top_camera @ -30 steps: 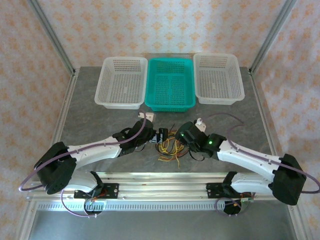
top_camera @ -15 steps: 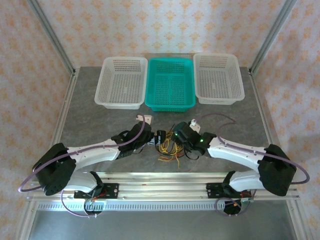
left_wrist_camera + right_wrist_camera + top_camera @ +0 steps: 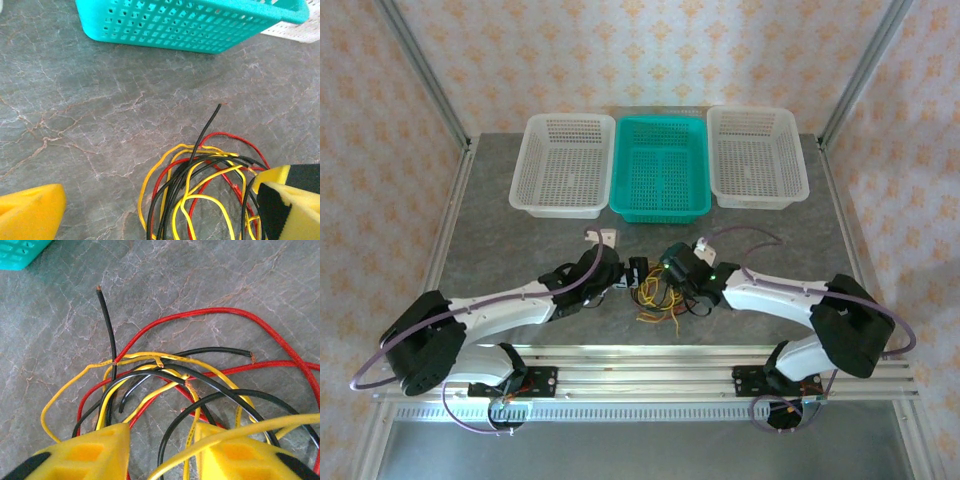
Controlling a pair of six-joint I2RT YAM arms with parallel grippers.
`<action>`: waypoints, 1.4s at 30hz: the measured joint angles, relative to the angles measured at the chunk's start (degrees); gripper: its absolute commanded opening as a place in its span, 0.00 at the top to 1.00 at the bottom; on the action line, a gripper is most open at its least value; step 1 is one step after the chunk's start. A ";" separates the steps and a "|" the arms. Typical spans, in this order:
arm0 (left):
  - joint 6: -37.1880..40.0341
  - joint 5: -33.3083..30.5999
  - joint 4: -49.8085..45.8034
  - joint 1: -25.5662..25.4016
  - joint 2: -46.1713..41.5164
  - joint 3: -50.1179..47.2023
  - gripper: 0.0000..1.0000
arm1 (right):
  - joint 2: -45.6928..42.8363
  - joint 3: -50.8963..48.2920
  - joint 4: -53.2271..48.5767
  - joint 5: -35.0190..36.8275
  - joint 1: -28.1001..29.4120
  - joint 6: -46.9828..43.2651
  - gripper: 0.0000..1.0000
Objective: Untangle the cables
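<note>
The yellow wire is in among the black and red wires point(image 3: 172, 374), so next my left gripper puts its fingers on either side of the bundle point(image 3: 657, 292) while my right gripper pulls the yellow wire free.
The cables point(image 3: 661, 296) lie as a small tangle of red, yellow and black wires on the grey table, between the two arms. My left gripper point(image 3: 628, 276) is at the bundle's left edge. In the left wrist view it is open wide, its yellow fingers point(image 3: 31, 212) on both sides of the cables point(image 3: 200, 192). My right gripper point(image 3: 668, 268) sits over the bundle's top right. It is open, and several cables point(image 3: 165, 375) run through the gap between its fingers point(image 3: 85, 452). One yellow wire lies across its right finger.
Three baskets stand in a row at the back: a white basket point(image 3: 556, 208), a teal basket point(image 3: 660, 211) and another white basket point(image 3: 756, 201). The teal basket point(image 3: 190, 22) is close ahead of the left gripper. A metal rail runs along the near edge.
The right arm has moved down, bringing its gripper onto the bundle. The left gripper has crept slightly left. The cables have barely shifted.
</note>
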 measured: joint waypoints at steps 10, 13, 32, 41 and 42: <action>1.53 -4.35 3.10 0.28 -6.60 -4.09 0.01 | -0.28 -0.02 2.25 0.04 -0.28 -1.53 0.91; 1.62 -4.70 3.74 0.37 -6.19 -4.09 0.00 | -1.29 -0.02 2.45 0.09 -0.31 -2.58 0.96; 0.87 6.14 10.19 0.33 7.80 -2.05 0.00 | -17.64 -5.07 10.29 0.22 -0.31 -11.63 1.00; 1.20 9.38 11.47 -0.09 13.97 1.42 0.01 | -22.93 -7.54 13.81 0.22 -0.46 -14.71 1.00; 1.33 9.57 11.52 -0.33 14.73 1.68 0.01 | -23.50 -7.54 14.21 0.22 -0.46 -15.17 1.00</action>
